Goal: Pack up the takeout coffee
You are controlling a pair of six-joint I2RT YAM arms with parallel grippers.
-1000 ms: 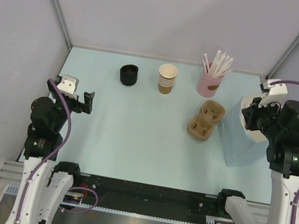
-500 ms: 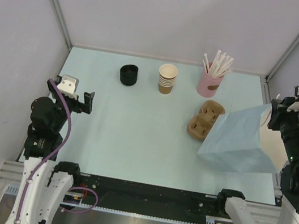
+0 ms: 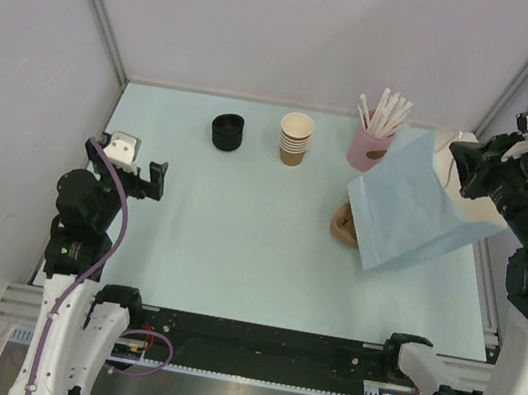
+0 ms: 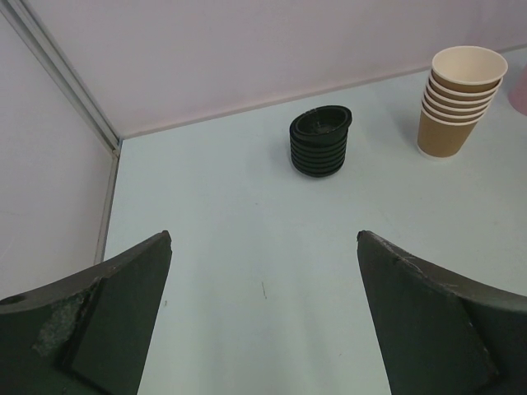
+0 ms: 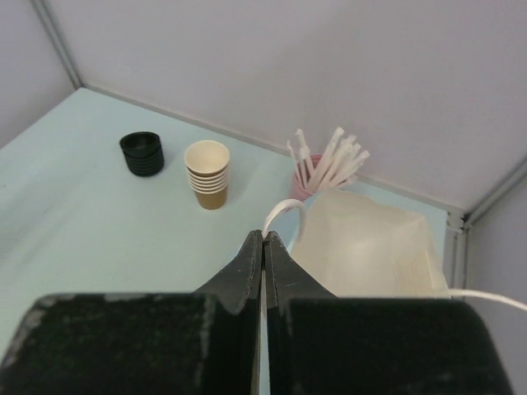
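Observation:
The space (image 3: 223, 221) in front of the black lids is clear for the light blue bag (image 3: 407, 203), so the robot's right gripper goes on carrying the bag there until it stands upright.
No single lidded kraft cup shows in any view. My right gripper (image 3: 461, 162) is shut on the white handle (image 5: 285, 209) of a light blue paper bag (image 3: 412, 208) and holds it lifted and tilted over the table's right side. In the right wrist view the shut fingers (image 5: 264, 239) pinch the handle, and the bag's cream inside (image 5: 370, 247) hangs just beyond. My left gripper (image 3: 137, 168) is open and empty at the left, low over bare table (image 4: 263, 239).
A stack of black lids (image 3: 226, 131) and a stack of lidless brown cups (image 3: 295, 139) stand at the back. A pink cup of white sticks (image 3: 368, 146) stands behind the bag. A brown cardboard carrier (image 3: 341, 226) is mostly hidden under the bag.
My right gripper has risen and swung back with the bag, which lifted off the table and tilted left over the carrier. The left arm has not moved.

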